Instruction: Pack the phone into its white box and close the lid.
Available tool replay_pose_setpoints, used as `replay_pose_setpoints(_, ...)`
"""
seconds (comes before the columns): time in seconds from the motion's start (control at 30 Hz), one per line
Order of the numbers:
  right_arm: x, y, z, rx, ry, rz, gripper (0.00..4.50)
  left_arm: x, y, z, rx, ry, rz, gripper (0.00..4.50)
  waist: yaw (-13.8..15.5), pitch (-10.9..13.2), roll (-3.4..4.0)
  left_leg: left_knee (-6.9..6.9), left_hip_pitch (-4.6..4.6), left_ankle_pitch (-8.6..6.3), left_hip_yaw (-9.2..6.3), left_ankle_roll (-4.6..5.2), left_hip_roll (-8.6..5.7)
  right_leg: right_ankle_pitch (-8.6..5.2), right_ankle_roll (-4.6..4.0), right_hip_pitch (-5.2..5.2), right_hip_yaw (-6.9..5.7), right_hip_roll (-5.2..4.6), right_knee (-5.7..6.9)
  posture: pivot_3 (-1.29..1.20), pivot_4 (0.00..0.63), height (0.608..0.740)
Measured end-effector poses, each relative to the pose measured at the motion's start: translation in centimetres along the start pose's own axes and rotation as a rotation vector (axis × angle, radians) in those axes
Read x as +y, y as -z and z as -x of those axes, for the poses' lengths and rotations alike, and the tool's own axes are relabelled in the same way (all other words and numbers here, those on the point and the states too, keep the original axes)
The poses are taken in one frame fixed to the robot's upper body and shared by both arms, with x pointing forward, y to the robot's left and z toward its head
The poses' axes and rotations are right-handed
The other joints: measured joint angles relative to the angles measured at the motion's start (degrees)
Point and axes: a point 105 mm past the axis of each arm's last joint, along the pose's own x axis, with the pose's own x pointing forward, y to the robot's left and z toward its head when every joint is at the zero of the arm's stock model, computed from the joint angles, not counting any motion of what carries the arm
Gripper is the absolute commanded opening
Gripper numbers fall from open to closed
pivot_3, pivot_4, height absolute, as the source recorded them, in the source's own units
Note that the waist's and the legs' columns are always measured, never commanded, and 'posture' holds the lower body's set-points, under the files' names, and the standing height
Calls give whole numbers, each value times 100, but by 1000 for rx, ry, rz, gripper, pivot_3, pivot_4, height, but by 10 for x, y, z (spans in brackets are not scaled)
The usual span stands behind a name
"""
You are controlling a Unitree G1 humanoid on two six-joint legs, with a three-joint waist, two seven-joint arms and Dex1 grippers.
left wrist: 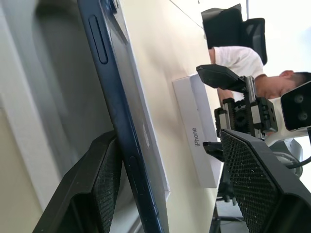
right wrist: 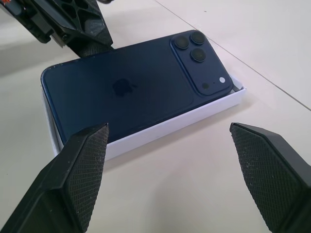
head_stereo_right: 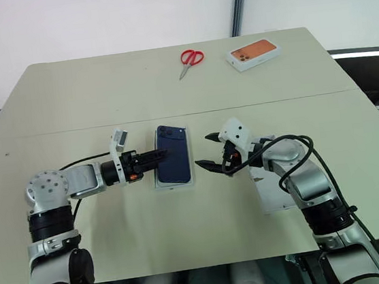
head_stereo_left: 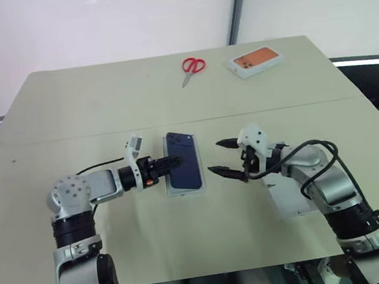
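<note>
Next, I back my left gripper out, because a finger is under the phone's raised long edge [left wrist: 109, 83]. Then I should close that gripper's fingers and push the white box's long side [head_stereo_left: 168, 184] toward the lid.
The dark navy phone [head_stereo_left: 183, 160] lies camera side up in the shallow white box [right wrist: 180, 124] at the table's middle. Whether it sits fully flat I cannot tell. My left gripper [head_stereo_left: 178, 161] reaches in from the left, open, with its fingers [left wrist: 97, 189] at the phone's left long edge and over its back. My right gripper [head_stereo_left: 217, 157] hovers just right of the box, open wide and empty. The white lid [head_stereo_left: 288, 199] lies on the table under my right forearm, and its side [left wrist: 197, 131] reads "iPhone".
Red-handled scissors [head_stereo_left: 192, 66] and a box with an orange top [head_stereo_left: 256, 61] lie at the table's far edge. A person in a white shirt [left wrist: 233, 53] sits beyond the right side, by a black chair.
</note>
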Motion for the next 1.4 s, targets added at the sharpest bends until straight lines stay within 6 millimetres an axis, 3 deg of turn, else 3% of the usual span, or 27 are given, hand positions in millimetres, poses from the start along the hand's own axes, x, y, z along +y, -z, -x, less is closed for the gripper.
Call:
replay_pose_setpoints(0.37,-1,1,-4,2,7,3,4193,-2,-12,20,-19,-23,-70,3231,1,1,1,-1,0,0,0,0,0,0,0,-1,0,0,0,0,150,740)
replay_pose_setpoints(0.93,-1,2,-4,3,11,-1,4193,-4,-10,17,-5,-7,-78,3231,1,1,1,-1,0,0,-1,0,0,0,0,-1,0,-1,0,0,150,740)
replay_pose_setpoints(1.03,0,2,-6,8,11,5,3328,2,-12,21,-17,-41,-85,2411,-9,0,1,-1,1,0,0,0,1,0,0,0,0,0,0,0,150,740)
replay_pose_setpoints(1.13,5,8,-12,31,3,9,1846,29,-18,38,-60,-168,-66,921,-31,1,3,-8,1,0,5,-1,4,0,-1,-11,5,1,3,0,150,740)
replay_pose_setpoints(1.2,5,8,-13,31,4,9,784,34,-17,40,-65,-181,-62,0,-4,2,2,-7,-2,0,4,0,1,0,-1,-9,4,-2,1,0,150,740)
replay_pose_setpoints(1.23,5,7,-13,30,3,11,238,33,-17,40,-65,-176,-64,0,23,3,1,-2,-3,0,0,0,-1,0,-1,-4,2,-2,-1,0,150,740)
replay_pose_setpoints(1.27,5,7,-13,28,3,14,53,34,-17,40,-65,-177,-68,0,30,3,1,1,-3,0,-1,1,-3,0,-1,-1,1,-4,-2,0,150,740)
replay_pose_setpoints(1.4,3,10,-13,36,12,24,53,38,-17,35,-55,-200,-105,0,8,3,1,2,-2,0,-1,1,-2,0,-1,0,1,-3,-1,0,150,740)
